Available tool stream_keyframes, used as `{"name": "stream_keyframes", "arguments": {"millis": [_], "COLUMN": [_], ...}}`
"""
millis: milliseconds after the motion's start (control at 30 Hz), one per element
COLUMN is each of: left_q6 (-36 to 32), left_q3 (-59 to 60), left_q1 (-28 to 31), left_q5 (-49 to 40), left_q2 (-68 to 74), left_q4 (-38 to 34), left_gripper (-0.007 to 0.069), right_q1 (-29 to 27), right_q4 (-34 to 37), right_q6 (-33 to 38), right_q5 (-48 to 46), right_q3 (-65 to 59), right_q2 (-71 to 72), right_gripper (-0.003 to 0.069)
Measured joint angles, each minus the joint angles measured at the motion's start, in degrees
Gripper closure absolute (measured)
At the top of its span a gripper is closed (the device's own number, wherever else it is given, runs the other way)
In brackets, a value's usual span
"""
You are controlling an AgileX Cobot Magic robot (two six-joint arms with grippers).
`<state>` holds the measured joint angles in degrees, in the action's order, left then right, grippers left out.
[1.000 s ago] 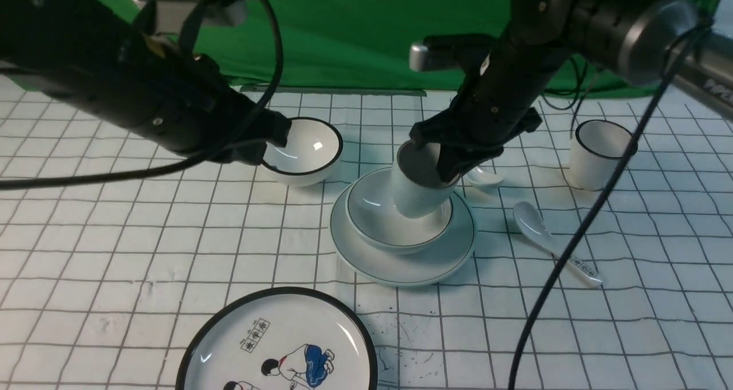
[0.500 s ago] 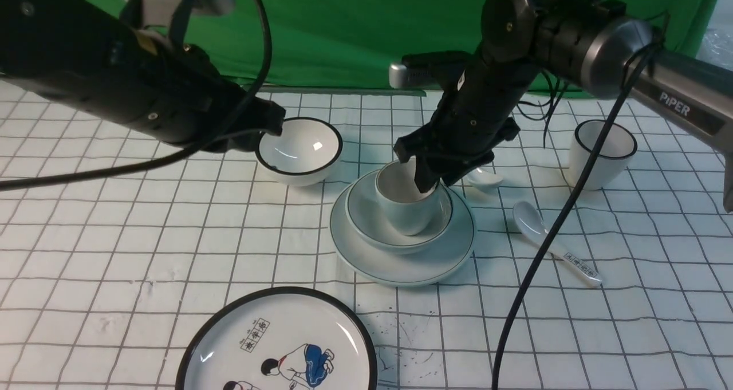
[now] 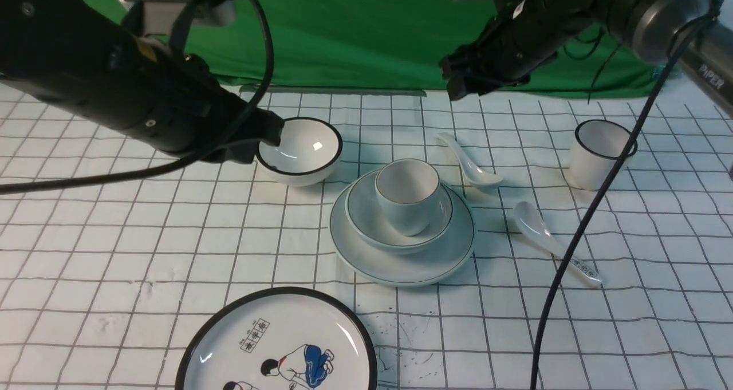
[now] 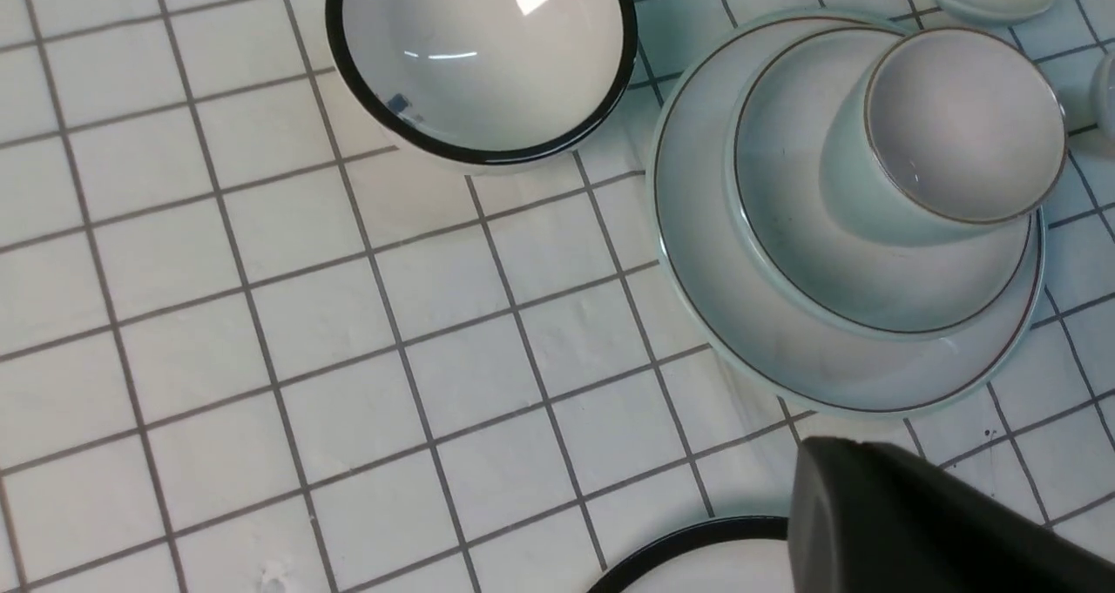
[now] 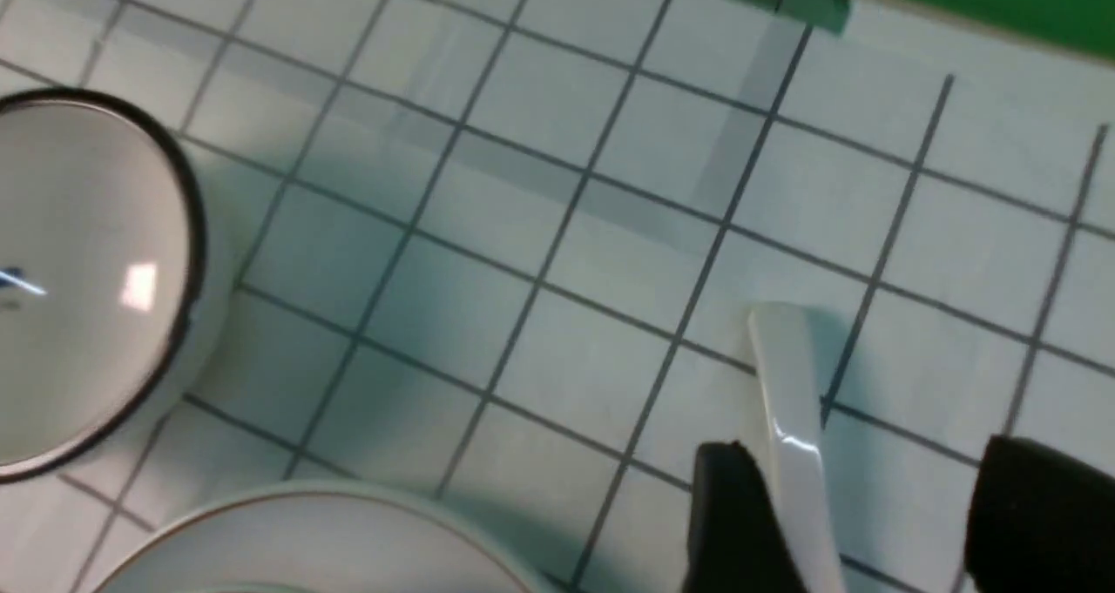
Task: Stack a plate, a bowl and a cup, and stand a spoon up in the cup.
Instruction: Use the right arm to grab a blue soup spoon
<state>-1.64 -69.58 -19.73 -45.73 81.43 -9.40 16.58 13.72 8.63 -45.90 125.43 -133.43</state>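
Observation:
The plain spoon's handle (image 3: 456, 150) is much thinner than the small cup's opening (image 3: 407, 181). The spoon will lean on the cup's rim when I lower it in.
The plain plate (image 3: 401, 268) lies mid-table with the shallow bowl (image 3: 371, 218) on it and the small cup (image 3: 408, 198) upright in the bowl. The stack also shows in the left wrist view: plate (image 4: 740, 314), bowl (image 4: 784, 236), cup (image 4: 958, 123). The plain spoon (image 3: 471, 162) lies on the cloth just behind and right of the stack. My right gripper (image 3: 458, 83) is open and empty, raised above the spoon; its handle (image 5: 784, 384) shows between the fingers (image 5: 732, 523). My left gripper (image 3: 270, 133) hovers beside the black-rimmed bowl; only one finger (image 4: 915, 523) shows.
A black-rimmed bowl (image 3: 300, 149) sits left of the stack. A cartoon plate (image 3: 280, 344) lies at the front edge. A labelled spoon (image 3: 550, 241) and a black-rimmed cup (image 3: 601, 152) are to the right. A green backdrop stands behind the table.
My right gripper set the tilted cup upright in the bowl, let go, and rose up and back to the right. The left arm has hardly moved.

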Motion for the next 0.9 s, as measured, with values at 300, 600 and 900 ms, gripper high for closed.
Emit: {"name": "stream_keyframes", "arguments": {"millis": [300,600,900], "left_q6": [0.00,0.05,0.11], "left_q3": [0.00,0.00,0.00], "left_q1": [0.00,0.00,0.00], "left_q5": [-2.27,-3.29,-2.47], "left_q2": [0.00,0.00,0.00], "left_q4": [1.15,1.45,1.52], "left_gripper": [0.0624,0.0624,0.0624], "right_q1": [-0.05,-0.05,0.66], "right_q4": [1.25,0.45,-0.20], "right_q6": [1.31,1.35,2.02], "right_q5": [6.09,4.70,-2.33], "right_q3": [-0.05,-0.12,-0.60], "right_q2": [-8.67,-7.45,10.30], "right_gripper": [0.0189,0.0492,0.0492]}}
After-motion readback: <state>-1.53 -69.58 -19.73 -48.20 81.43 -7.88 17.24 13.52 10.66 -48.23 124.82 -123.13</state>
